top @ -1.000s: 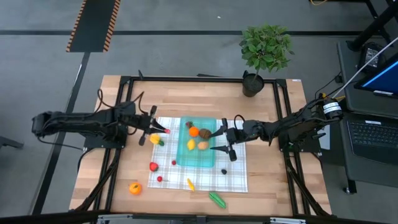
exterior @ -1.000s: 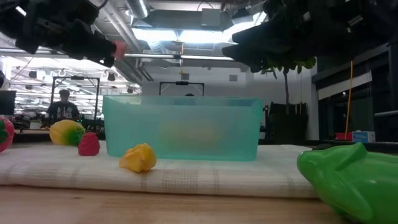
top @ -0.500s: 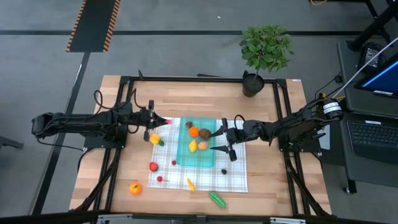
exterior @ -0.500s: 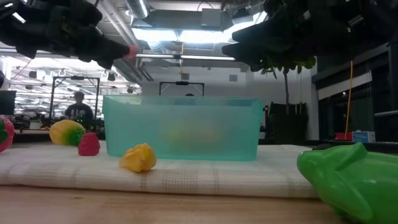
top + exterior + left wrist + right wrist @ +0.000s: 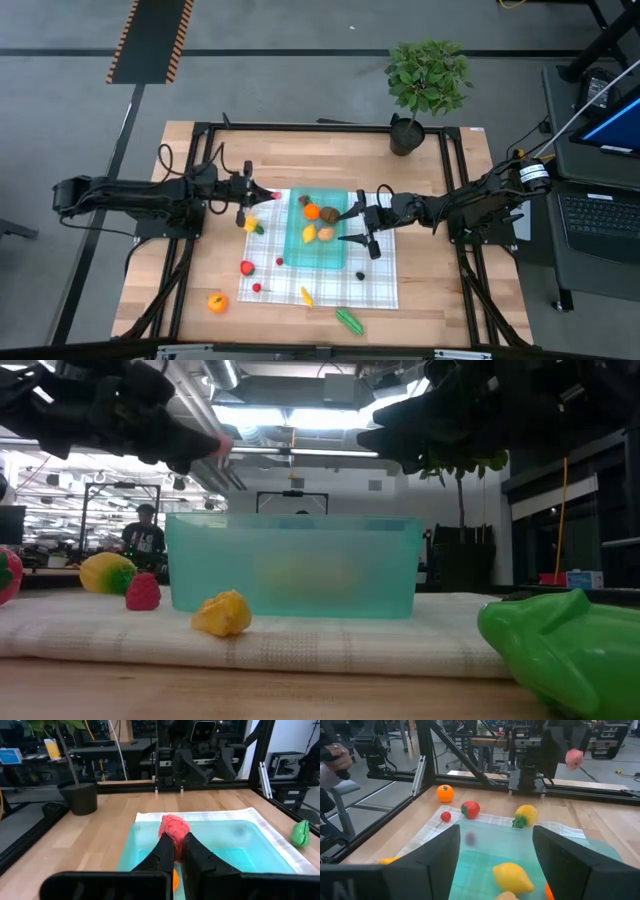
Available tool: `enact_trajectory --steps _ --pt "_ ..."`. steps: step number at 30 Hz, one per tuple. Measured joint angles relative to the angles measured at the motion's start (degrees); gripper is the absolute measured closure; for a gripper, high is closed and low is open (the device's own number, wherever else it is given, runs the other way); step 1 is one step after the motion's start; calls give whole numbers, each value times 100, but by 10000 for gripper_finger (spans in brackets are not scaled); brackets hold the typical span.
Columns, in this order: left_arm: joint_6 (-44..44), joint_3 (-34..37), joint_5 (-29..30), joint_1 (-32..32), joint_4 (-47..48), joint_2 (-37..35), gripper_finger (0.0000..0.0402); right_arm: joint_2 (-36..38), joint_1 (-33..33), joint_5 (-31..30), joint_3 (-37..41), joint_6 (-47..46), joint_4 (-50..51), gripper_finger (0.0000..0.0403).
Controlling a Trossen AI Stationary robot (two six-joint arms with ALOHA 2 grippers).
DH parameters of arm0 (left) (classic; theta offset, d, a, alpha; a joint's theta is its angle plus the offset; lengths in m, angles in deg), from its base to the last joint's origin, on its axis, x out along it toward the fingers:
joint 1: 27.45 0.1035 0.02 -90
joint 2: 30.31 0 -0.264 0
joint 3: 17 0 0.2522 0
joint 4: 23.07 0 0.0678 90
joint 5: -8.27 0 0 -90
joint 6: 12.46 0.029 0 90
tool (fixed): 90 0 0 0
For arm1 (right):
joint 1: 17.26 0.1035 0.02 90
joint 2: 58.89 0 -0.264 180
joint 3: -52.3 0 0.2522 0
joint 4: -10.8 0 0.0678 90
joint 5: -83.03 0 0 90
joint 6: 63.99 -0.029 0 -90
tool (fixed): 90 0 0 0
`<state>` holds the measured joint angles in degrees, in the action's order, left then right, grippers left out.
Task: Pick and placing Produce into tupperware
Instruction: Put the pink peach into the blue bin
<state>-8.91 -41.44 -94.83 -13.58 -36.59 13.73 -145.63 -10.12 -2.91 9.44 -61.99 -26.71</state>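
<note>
My left gripper should carry on moving inward, as the pinkish-red piece (image 5: 276, 196) is above the tupperware's rim, and let the piece go over the open part of the tupperware's bottom beside the orange piece (image 5: 301, 224).
The translucent teal tupperware (image 5: 318, 248) (image 5: 295, 565) sits on a white-and-grey checked cloth (image 5: 380, 285). Inside lie an orange piece (image 5: 312, 211), a lemon (image 5: 309, 234) (image 5: 512, 876) and brown and dark pieces. My left gripper (image 5: 267, 194) (image 5: 178, 834) hovers at the tupperware's left far corner, shut on a small pinkish-red produce piece (image 5: 274, 194) (image 5: 224, 447). My right gripper (image 5: 352, 226) (image 5: 495, 870) hangs open over the tupperware's right side. More produce rests on the cloth: a yellow pineapple (image 5: 250, 224), a strawberry (image 5: 247, 267) and a banana (image 5: 306, 296); a cucumber (image 5: 349, 320) lies on the bare wood just off it. My left gripper pinches the pinkish-red piece (image 5: 174, 827) between its two fingertips (image 5: 166, 849). The fingers reach about level from the table's left side. The piece is lifted clear, above the height of the tupperware's rim.
An orange fruit (image 5: 217, 302) lies on the bare wood near the table's left near corner. A potted plant (image 5: 425, 85) stands at the far edge. Black frame rails (image 5: 195, 150) run along the table's sides. A person (image 5: 146, 538) shows in the room beyond.
My left gripper has carried the pinkish-red piece toward the table's far edge and then right, toward the tupperware, staying shut on it. The right arm has kept still.
</note>
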Motion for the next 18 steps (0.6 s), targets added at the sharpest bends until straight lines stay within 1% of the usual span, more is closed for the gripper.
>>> enact_trajectory --steps 3,12,18 --pt "7 -74 -2 0 -217 393 396 0 -1 0 0 0 0 152" --pt "447 -712 -16 17 -247 1446 395 0 0 0 0 -15 0 152" --pt "470 -1010 -553 292 -241 1955 397 0 -1 0 0 -17 0 152"
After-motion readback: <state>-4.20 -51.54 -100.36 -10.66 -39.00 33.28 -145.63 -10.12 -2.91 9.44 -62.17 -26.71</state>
